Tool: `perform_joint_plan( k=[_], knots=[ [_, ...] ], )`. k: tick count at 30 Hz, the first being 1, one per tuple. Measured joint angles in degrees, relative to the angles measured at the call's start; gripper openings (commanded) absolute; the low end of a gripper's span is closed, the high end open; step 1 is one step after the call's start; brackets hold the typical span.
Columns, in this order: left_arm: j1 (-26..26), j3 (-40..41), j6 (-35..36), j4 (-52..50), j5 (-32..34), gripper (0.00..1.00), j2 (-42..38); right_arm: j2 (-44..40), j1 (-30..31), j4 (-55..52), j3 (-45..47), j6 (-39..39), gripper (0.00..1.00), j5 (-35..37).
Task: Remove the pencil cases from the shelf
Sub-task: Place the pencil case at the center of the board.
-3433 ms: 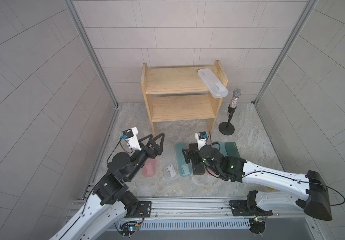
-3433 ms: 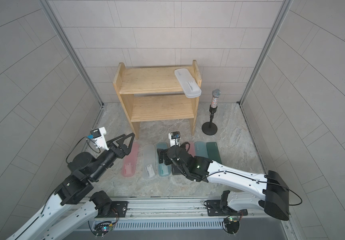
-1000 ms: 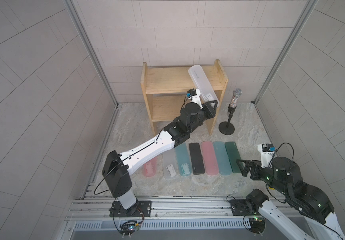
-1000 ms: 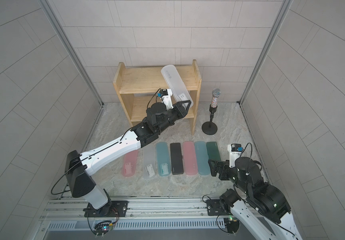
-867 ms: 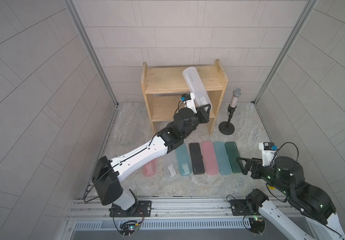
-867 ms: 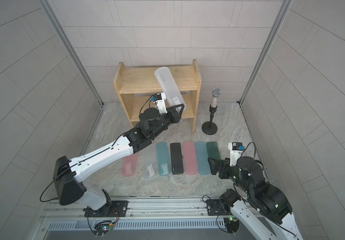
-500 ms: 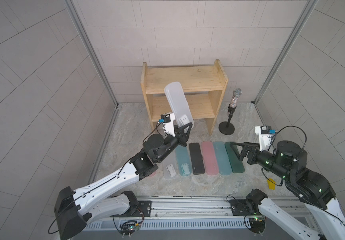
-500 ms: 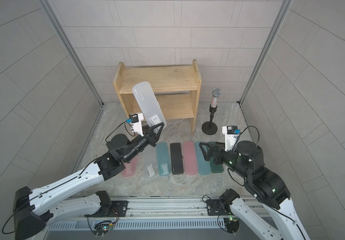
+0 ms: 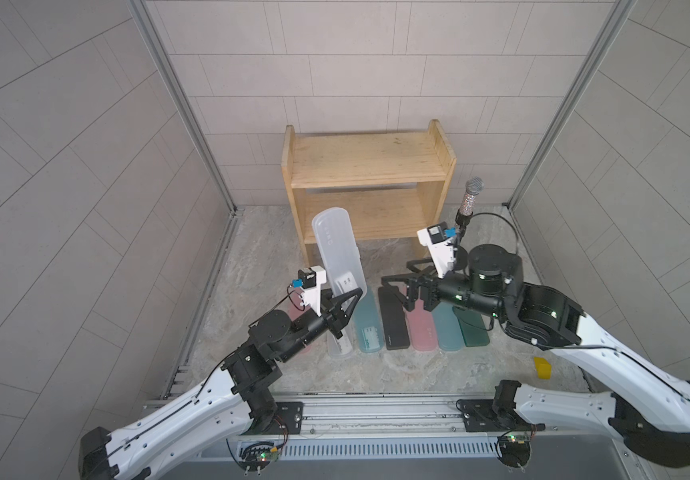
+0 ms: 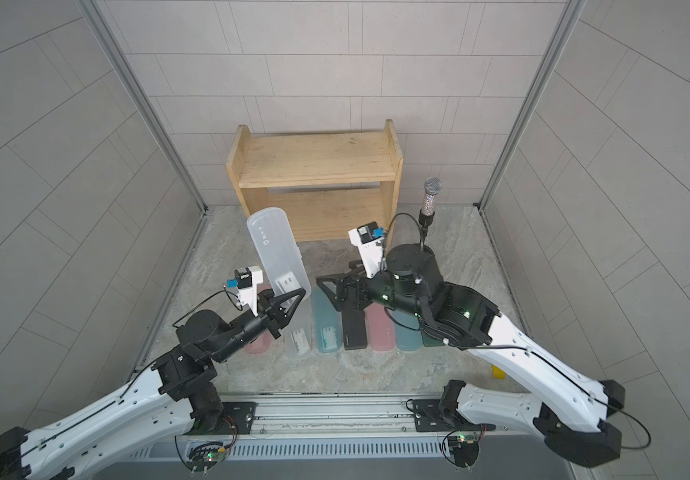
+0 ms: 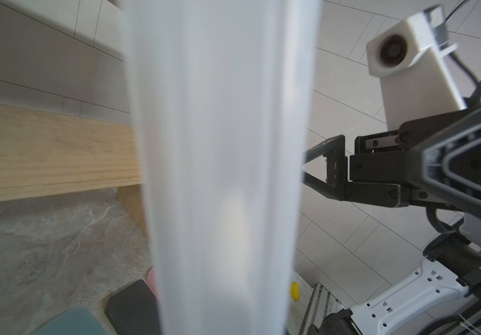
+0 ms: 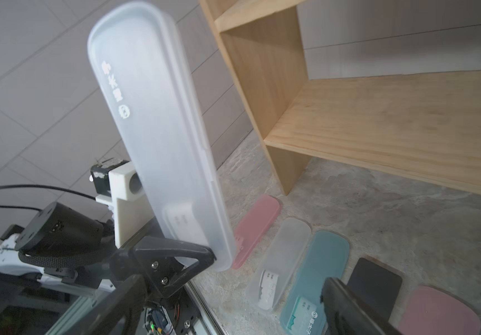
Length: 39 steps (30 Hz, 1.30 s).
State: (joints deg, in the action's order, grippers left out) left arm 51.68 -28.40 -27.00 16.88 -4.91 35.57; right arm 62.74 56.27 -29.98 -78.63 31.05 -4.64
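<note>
I see the frosted white pencil case standing free [image 9: 334, 237] above my left gripper, so my open right gripper should keep going toward its lower half [image 9: 346, 272] and close across the pencil case's sides.
My left gripper [image 9: 345, 297] is shut on the lower end of a frosted white pencil case [image 9: 337, 249], which stands nearly upright above the floor in front of the shelf [image 9: 368, 160]. That case [image 11: 222, 174] fills the left wrist view and hides the jaws. Both shelf [image 10: 314, 158] tiers are bare. Several pencil cases lie in a row on the floor: frosted white [image 9: 341, 347], light blue [image 9: 368, 328], black [image 9: 393, 324], pink [image 9: 420, 328], and a dark green one [image 9: 474, 330]. My right gripper [image 9: 397, 274] hangs open over the black case, holding nothing.
A glittery microphone [image 9: 471, 195] on a black stand is just right of the shelf, behind my right arm. A small yellow object [image 9: 542, 368] lies on the floor at the front right. Tiled walls close in both sides, and a metal rail runs along the front.
My left arm has pulled back from the shelf to the front left, carrying the frosted case. The right arm has swung in from the front right to above the row of cases.
</note>
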Motion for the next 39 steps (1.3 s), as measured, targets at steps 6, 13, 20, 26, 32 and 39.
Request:
perform_joint_plan(
  k=[6, 13, 20, 26, 32, 39],
  knots=[
    [0.0, 4.7, -1.5, -1.1, 0.5, 0.0, -5.3, 6.8, 5.1, 1.9, -1.6, -2.6, 1.0, 7.1],
    [0.0, 5.4, -3.4, -2.3, 0.6, 0.0, -8.2, 11.9, 9.1, 3.3, -6.1, -4.5, 1.0, 11.7],
    [0.0, 5.4, -5.0, -3.1, 0.5, 0.0, -9.7, 16.1, 11.5, 5.9, -6.3, -5.2, 1.0, 14.1],
    [0.0, 5.5, -5.6, -5.6, 1.2, 0.0, -12.6, 19.6, 12.3, 6.6, -7.8, -5.4, 1.0, 14.2],
    [0.0, 5.5, -5.6, -8.2, 2.0, 0.0, -15.1, 22.8, 12.8, 8.0, -10.7, -5.4, 1.0, 14.3],
    [0.0, 5.5, -5.6, -11.4, 2.6, 0.0, -17.6, 25.8, 12.9, 8.9, -13.1, -5.4, 0.98, 14.6]
  ],
)
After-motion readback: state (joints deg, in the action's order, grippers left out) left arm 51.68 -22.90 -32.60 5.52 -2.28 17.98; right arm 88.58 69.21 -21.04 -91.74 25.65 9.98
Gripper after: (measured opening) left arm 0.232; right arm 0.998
